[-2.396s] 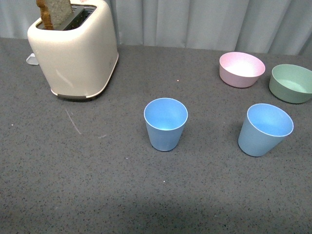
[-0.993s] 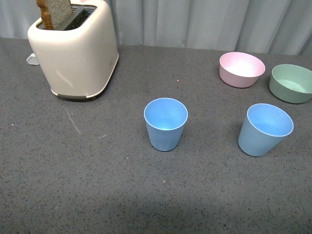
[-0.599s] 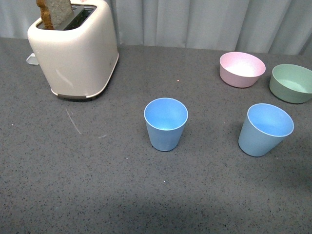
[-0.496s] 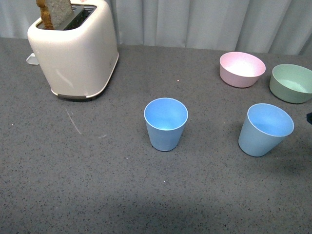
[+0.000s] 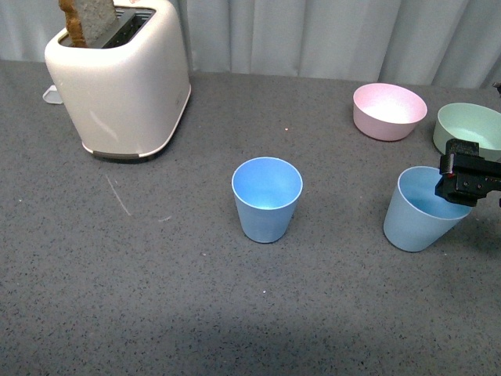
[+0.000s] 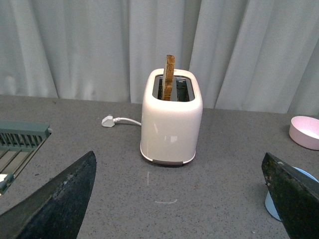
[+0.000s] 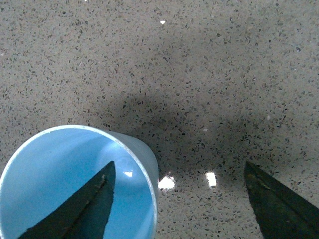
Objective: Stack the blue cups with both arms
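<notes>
The blue cup's outer side (image 7: 147,154) narrows from the cup's rim down to its bottom, so the blue cup will fit most of the way into the other blue cup when the robot lowers it.
Two light blue cups stand upright on the grey table: one in the middle (image 5: 266,197) and one at the right (image 5: 416,213). My right gripper (image 5: 468,178) is open and comes in from the right edge, over the right cup's rim. In the right wrist view one finger (image 7: 82,209) is over the inside of that cup (image 7: 60,174) and the other finger (image 7: 279,204) is outside it, so the jaws straddle its wall. My left gripper (image 6: 179,199) is open and empty above the table. One blue cup (image 6: 271,201) shows partly behind its finger. The left arm is out of the front view.
A cream toaster (image 5: 117,78) with a slice of bread stands at the back left, also in the left wrist view (image 6: 171,119). A pink bowl (image 5: 387,110) and a green bowl (image 5: 468,125) sit at the back right. A grey rack (image 6: 20,144) shows in the left wrist view.
My right gripper has come into the front view from the right edge and now sits over the right cup's rim. The cups, bowls and toaster have not moved.
</notes>
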Motion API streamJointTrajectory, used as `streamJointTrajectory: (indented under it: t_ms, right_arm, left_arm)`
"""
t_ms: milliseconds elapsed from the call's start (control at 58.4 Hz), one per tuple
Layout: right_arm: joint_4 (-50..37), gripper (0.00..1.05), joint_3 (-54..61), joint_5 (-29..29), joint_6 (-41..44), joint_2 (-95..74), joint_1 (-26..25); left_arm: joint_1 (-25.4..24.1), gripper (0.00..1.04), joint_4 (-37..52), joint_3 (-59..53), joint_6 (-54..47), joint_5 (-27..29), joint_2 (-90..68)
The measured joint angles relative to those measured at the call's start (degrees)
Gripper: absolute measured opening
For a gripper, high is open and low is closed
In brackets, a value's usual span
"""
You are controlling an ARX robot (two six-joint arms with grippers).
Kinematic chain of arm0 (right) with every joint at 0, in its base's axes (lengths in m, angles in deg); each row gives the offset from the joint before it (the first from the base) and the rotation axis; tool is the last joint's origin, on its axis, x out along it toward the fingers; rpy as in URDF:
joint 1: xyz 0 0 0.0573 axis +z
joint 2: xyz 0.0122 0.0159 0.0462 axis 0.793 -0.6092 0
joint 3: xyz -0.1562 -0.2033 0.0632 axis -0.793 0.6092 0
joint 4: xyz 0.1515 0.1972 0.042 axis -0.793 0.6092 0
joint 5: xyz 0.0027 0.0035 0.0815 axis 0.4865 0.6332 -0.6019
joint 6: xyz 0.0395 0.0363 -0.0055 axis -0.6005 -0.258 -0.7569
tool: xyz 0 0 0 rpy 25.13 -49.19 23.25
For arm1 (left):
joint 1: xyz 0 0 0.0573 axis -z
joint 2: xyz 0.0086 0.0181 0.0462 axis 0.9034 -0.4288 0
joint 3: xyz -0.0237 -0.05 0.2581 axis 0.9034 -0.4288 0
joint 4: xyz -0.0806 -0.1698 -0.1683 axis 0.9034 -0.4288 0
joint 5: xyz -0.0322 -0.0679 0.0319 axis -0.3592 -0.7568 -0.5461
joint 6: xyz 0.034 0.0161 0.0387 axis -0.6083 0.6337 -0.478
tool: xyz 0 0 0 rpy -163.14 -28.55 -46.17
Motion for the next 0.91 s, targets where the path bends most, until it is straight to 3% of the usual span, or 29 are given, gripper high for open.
streamJointTrajectory:
  t_ms: [479,599,753,907]
  right_arm:
    - [4.2,0.01,-1.9,-0.3,-1.9,-1.0,0.9]
    - [5.4,0.01,-2.4,-1.8,-3.1,-0.8,0.9]
    - [7.7,0.01,-3.0,-9.4,-7.1,1.3,1.2]
    - [9.5,0.01,-4.8,-14.8,-8.7,7.0,5.0]
  left_arm:
    - [0.0,0.98,0.0,0.0,0.0,0.0,0.0]
    - [0.0,0.98,0.0,0.0,0.0,0.0,0.0]
    - [0.0,0.98,0.0,0.0,0.0,0.0,0.0]
    - [0.0,0.98,0.0,0.0,0.0,0.0,0.0]
